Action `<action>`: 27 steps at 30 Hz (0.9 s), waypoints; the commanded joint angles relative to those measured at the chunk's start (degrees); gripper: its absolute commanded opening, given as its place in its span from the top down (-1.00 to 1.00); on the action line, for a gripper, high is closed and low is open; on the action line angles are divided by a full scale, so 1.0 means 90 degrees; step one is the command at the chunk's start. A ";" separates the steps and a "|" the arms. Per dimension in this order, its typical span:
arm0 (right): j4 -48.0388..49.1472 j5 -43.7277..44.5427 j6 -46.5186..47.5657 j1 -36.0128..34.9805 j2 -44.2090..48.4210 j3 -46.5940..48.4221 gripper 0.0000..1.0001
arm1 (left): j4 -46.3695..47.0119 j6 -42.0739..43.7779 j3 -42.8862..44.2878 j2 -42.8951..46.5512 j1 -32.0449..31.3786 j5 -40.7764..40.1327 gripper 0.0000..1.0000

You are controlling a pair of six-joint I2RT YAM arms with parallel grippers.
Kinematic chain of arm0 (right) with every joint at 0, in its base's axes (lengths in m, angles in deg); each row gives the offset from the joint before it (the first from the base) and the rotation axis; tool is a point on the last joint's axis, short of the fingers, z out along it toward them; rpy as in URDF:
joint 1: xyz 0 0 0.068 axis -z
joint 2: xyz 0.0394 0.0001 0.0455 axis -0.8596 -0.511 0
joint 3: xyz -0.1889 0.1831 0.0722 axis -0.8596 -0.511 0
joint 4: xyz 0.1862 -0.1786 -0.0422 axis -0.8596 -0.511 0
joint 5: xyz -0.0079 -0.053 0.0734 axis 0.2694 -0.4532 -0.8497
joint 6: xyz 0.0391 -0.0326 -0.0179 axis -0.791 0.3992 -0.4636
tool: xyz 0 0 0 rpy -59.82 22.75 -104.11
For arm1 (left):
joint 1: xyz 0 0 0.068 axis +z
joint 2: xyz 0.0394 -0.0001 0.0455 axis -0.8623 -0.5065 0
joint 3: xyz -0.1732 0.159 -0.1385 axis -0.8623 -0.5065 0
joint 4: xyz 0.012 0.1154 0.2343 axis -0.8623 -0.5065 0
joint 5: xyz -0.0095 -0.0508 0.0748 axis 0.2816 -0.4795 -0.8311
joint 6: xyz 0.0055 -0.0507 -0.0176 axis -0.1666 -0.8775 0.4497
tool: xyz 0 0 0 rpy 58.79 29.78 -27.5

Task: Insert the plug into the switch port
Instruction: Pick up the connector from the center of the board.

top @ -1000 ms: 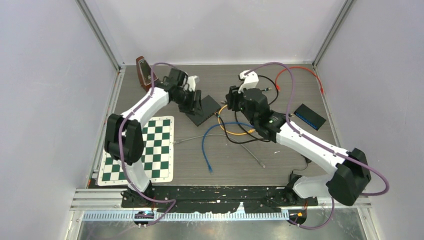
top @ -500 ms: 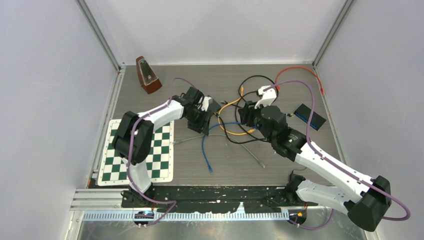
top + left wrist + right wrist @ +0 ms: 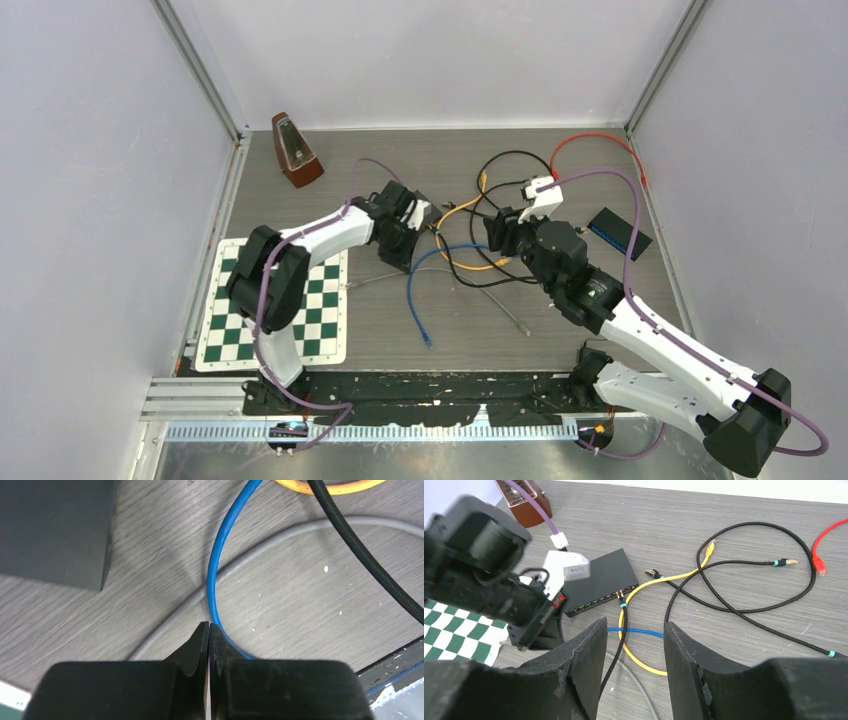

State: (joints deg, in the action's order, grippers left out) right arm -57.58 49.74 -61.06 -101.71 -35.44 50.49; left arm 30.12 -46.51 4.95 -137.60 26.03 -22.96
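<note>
I should open my left gripper, grip the blue cable's bend (image 3: 212,599) and pull it clear, since the blue cable runs under the black cable (image 3: 625,629) in front of the switch.
The black switch (image 3: 599,577) lies on the table, its row of ports facing my right wrist camera. A black cable's plug (image 3: 619,596), with a teal band behind it, sits with its tip in one of the ports near the row's right end. From there the cable runs down between the fingers of my right gripper (image 3: 635,625), which is open, holds nothing and hovers short of the switch. My left gripper (image 3: 208,626) is shut on nothing. It points down at the table beside the switch's corner (image 3: 55,530), right over a blue cable (image 3: 216,575). From above, my left wrist (image 3: 400,225) hides most of the switch.
Loose yellow (image 3: 644,662), grey (image 3: 280,537), blue and black (image 3: 590,142) cables tangle around the middle of the table, and a red one lies at the back right. A second dark box (image 3: 618,232) lies at the right. A metronome (image 3: 296,150) stands at the back left, a chequered mat (image 3: 320,300) at the near left.
My left gripper has shut and shifted from above the switch to beside it. My right gripper has backed away from the switch to the right, staying open. The blue cable has shifted a little.
</note>
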 commanded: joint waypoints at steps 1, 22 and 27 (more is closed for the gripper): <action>0.0893 -0.0373 0.0478 -0.0034 0.0183 -0.0224 -0.06 | -0.0509 -0.0001 0.0370 0.1051 0.0002 -0.0334 1.00; 0.1180 -0.1023 0.0859 -0.0036 0.0736 -0.0588 -0.16 | 0.0342 -0.0048 0.0294 0.0777 0.0002 -0.0156 0.43; 0.0990 -0.1013 0.0879 -0.0041 0.0928 -0.0524 -0.16 | 0.0874 -0.0252 0.0452 0.0251 0.0001 0.0178 0.43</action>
State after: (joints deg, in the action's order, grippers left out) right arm -48.23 41.11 -53.70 -101.71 -28.93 44.54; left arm 31.06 -46.77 6.22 -133.10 26.05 -23.38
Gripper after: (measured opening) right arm 0.578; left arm 0.284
